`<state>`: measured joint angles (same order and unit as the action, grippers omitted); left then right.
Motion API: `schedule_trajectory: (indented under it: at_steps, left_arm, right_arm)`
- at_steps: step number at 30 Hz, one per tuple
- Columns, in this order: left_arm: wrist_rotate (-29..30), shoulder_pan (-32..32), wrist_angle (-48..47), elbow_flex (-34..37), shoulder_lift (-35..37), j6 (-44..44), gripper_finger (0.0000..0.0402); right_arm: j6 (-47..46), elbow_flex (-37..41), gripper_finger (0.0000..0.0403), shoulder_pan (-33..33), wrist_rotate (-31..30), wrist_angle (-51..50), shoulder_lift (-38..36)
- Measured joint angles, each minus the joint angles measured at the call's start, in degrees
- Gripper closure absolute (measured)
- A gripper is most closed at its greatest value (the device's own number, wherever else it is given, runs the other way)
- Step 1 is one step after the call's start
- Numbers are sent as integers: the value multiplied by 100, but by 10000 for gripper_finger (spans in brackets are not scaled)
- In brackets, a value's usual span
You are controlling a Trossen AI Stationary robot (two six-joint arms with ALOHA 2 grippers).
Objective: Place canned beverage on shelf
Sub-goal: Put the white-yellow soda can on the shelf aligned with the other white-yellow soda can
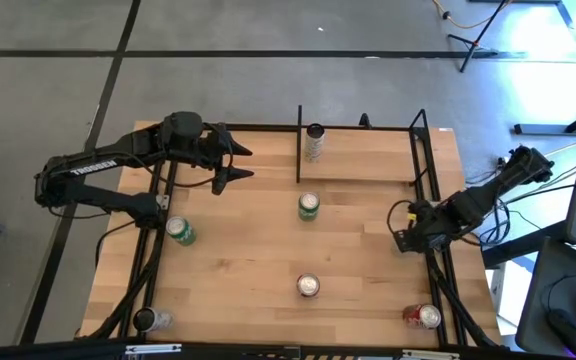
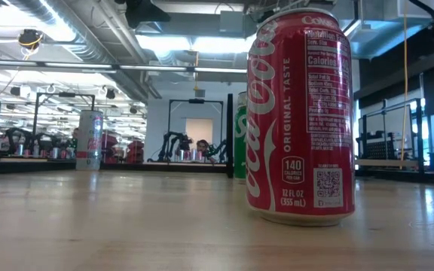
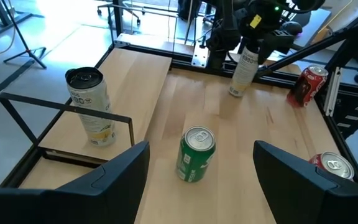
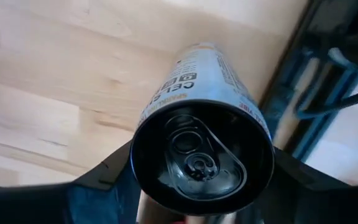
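Observation:
I should stand the slim white can (image 3: 243, 72) on the open wood (image 1: 371, 240) and grip it from above before I shelve it, because it slants in my right gripper's fingers.
The shelf (image 1: 368, 155) is a light-wood board framed by black bars at the table's far side. A pale can with a dark top (image 1: 314, 140) stands on its left end and also shows in the left wrist view (image 3: 91, 107). My right gripper (image 1: 406, 238) is at the table's right side, shut on a slim white can (image 4: 201, 112). My left gripper (image 1: 243, 163) hangs open and empty left of the shelf, pointing toward the right. A green can (image 3: 196, 154) stands on the table ahead of it, clear of the fingers. My right gripper pinches the slim white can's upper wall just under its dark top (image 4: 166, 106) between its two fingers, one on each side. The fingers come nearly straight down, with the arm reaching in from the table's right. The can stands nearly upright (image 3: 244, 65); whether its base touches the table I cannot tell.
Other cans stand on the table: a green one at the left (image 1: 180, 232), one at the middle near side (image 1: 308, 286), a red one at the near right (image 1: 423, 317) and a dark-topped one at the near left corner (image 1: 148, 320). The shelf board right of its can is bare.

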<state>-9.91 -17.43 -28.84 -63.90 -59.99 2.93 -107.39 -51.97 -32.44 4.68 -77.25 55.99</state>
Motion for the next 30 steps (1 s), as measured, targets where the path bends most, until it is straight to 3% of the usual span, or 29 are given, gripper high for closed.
schedule_trajectory:
  at_steps: [4,13,19,30]
  left_arm:
    - [117,2,0,0,0,-3,128]
    - [313,10,0,0,0,37,128]
    - [323,37,0,0,0,140,128]
    - [342,37,0,0,0,145,128]
  right_arm:
    - [312,-133,183,347,-219,258,349]
    - [1172,-380,183,1348,20,782,1092]
    - [1491,-409,182,1661,115,867,1388]
    - [1639,-382,121,1785,-141,1081,1468]
